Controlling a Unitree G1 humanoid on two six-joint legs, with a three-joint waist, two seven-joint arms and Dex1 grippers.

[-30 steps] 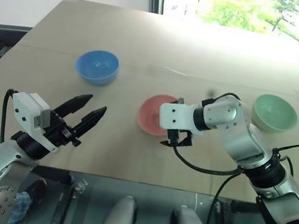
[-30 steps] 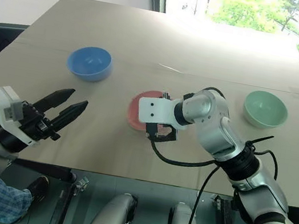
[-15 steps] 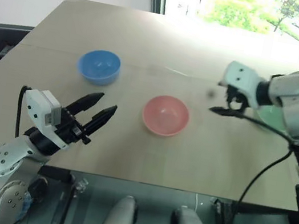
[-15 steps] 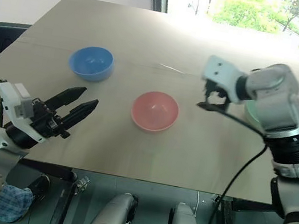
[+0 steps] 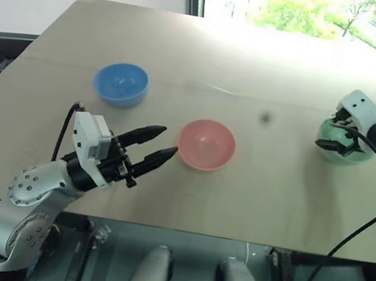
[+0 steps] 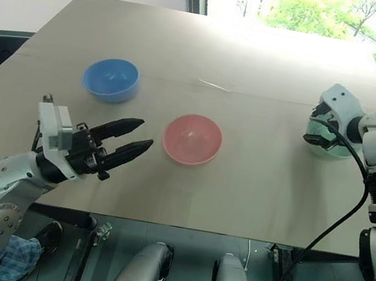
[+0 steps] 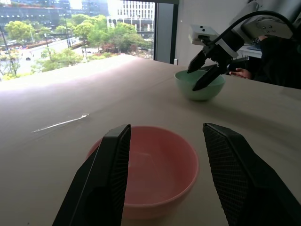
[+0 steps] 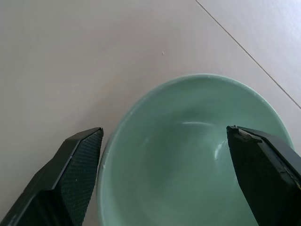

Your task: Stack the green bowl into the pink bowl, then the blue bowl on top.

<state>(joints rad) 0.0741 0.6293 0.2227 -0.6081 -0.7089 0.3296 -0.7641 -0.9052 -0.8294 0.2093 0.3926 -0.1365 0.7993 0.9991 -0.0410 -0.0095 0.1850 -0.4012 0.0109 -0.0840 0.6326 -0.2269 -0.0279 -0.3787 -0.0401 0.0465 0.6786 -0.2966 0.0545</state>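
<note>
I expect the green bowl [image 5: 346, 146] to keep its rim above the pink bowl's rim [image 5: 210, 122] when I lower it in, because both bowls look about equally wide.
The pink bowl [image 5: 206, 144] sits upright in the middle of the table, with the blue bowl [image 5: 120, 83] to its far left. At the right edge stands the green bowl [image 6: 326, 147]. My right gripper [image 5: 333, 137] hovers open just over the green bowl's near-left rim; in the right wrist view its fingers [image 8: 70, 174] spread narrower than the bowl [image 8: 197, 165], with nothing held. My left gripper [image 5: 168, 141] is open and empty, pointing at the pink bowl [image 7: 155, 165] from its left, a short gap away.
All three bowls rest on a tan table [image 5: 203, 56] with a faint seam across it. A window runs behind the far edge. A black cable [image 5: 346, 234] hangs from my right wrist over the table's near edge.
My right arm has swung from over the pink bowl across to the green bowl at the right. My left gripper has drifted right, toward the pink bowl. No bowl has moved.
</note>
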